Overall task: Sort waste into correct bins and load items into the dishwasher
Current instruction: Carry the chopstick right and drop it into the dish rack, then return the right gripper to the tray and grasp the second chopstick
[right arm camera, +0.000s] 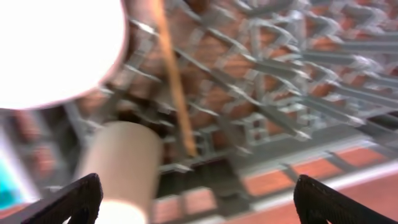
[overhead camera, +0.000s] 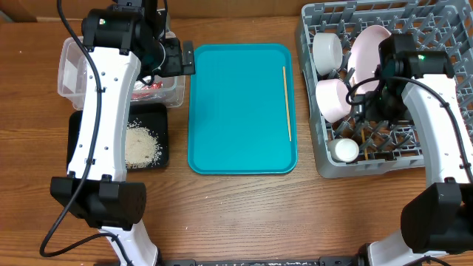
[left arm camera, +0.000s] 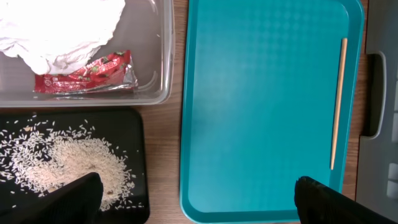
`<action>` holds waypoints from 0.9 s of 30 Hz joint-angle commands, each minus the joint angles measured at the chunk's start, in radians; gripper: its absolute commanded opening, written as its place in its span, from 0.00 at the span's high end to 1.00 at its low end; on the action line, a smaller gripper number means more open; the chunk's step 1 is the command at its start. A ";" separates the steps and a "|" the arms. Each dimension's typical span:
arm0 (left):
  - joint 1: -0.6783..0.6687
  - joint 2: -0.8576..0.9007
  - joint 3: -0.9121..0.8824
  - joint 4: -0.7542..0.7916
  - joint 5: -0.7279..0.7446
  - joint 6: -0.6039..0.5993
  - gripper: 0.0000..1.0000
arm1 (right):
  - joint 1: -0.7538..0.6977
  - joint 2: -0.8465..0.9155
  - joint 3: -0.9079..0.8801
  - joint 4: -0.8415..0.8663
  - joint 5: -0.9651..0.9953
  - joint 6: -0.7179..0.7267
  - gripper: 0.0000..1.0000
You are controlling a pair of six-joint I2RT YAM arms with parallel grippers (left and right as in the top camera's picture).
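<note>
The wooden chopstick (overhead camera: 289, 124) is alone on the teal tray, so the robot's open right gripper should go on moving toward it until its fingers straddle the chopstick's thin middle (overhead camera: 287, 103), before it closes.
The clear tub (left arm camera: 163, 74) holds the crumpled white napkin (left arm camera: 56, 25) and the red wrapper (left arm camera: 87, 71). Loose rice (left arm camera: 68, 165) lies in the black tray (left arm camera: 134, 124). One wooden chopstick (left arm camera: 337, 102) lies on the teal tray (left arm camera: 261, 112). My left gripper (left arm camera: 196, 205) is open and empty, above the tub's right end in the overhead view (overhead camera: 185, 58). The grey dish rack (overhead camera: 314, 140) holds a plate (overhead camera: 369, 46), a white bowl (overhead camera: 334, 98), a pale bowl (overhead camera: 327, 50) and a small cup (overhead camera: 344, 150). My right gripper (right arm camera: 199, 202) is open over the rack, near a chopstick (right arm camera: 174, 81) standing in the lattice and the cup (right arm camera: 118, 168).
The teal tray (overhead camera: 236, 111) lies in the middle between the bins and the rack. The clear tub (overhead camera: 70, 70) and black tray (overhead camera: 159, 118) sit at the left, partly under my left arm. Bare wooden table runs along the front.
</note>
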 commanded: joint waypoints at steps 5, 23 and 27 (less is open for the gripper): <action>0.001 -0.010 -0.002 0.001 -0.006 -0.010 0.00 | 0.009 -0.005 0.125 0.151 -0.725 -0.028 0.00; 0.002 -0.010 -0.002 0.001 -0.006 -0.010 0.00 | 0.455 0.192 0.117 0.427 -0.045 0.143 0.28; 0.002 -0.010 -0.002 0.001 -0.006 -0.010 0.00 | 0.457 0.311 0.117 0.438 -0.045 0.139 0.33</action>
